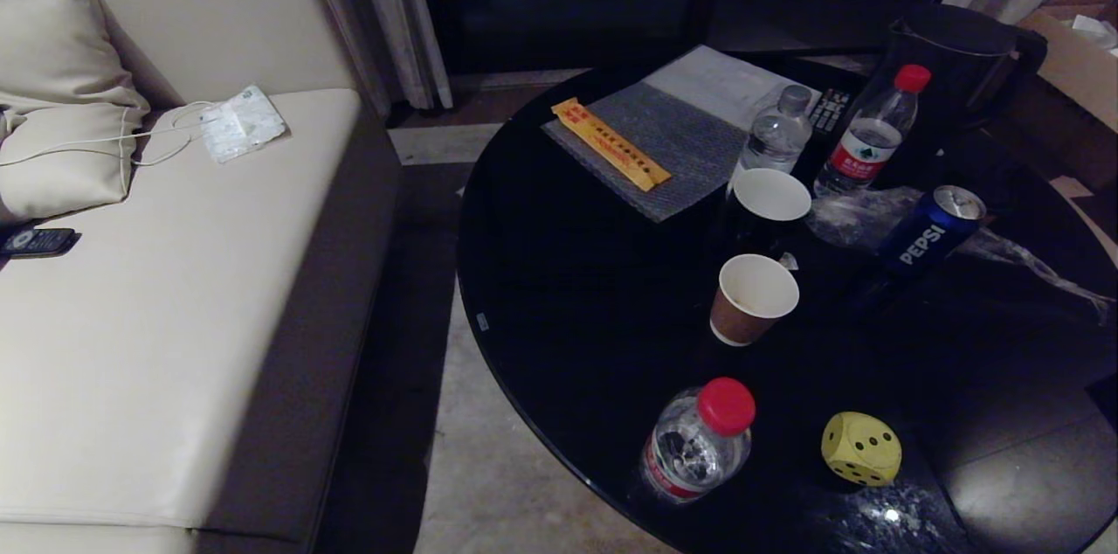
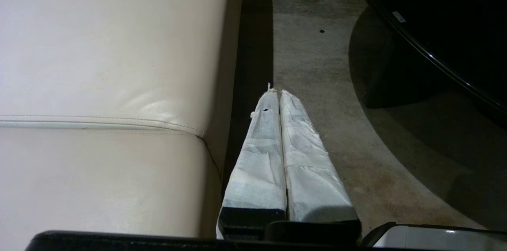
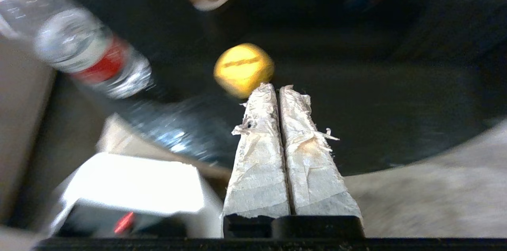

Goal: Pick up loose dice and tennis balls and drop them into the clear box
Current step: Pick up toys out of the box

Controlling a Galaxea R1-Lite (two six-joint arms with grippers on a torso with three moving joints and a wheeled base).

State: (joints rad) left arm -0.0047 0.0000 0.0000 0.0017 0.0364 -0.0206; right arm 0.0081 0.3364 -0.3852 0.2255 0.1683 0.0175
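Observation:
The yellow die is clear of the red-capped bottle [image 1: 696, 447], so my right gripper should keep going toward the die [image 1: 861, 448] and open until its fingers are on both sides of the die.
A pale yellow die [image 1: 861, 447] with black pips sits near the front edge of the round black table [image 1: 576, 309]. The right wrist view shows the same die [image 3: 243, 69] just beyond the tips of my right gripper [image 3: 277, 86], which is shut with nothing between its white-wrapped fingers and stands apart from the die. My left gripper [image 2: 276, 92] is shut and empty, hanging over the floor between the sofa and the table. Neither gripper shows in the head view. The tennis balls and the clear box are out of view.
A red-capped water bottle [image 1: 699, 440] stands left of the die. Further back stand a brown paper cup [image 1: 753, 299], a dark cup [image 1: 769, 200], a Pepsi can [image 1: 933, 231], two upright bottles [image 1: 869, 130], a kettle [image 1: 956, 65] and a mat with a yellow packet [image 1: 610, 143]. A cream sofa [image 1: 175, 292] is on the left.

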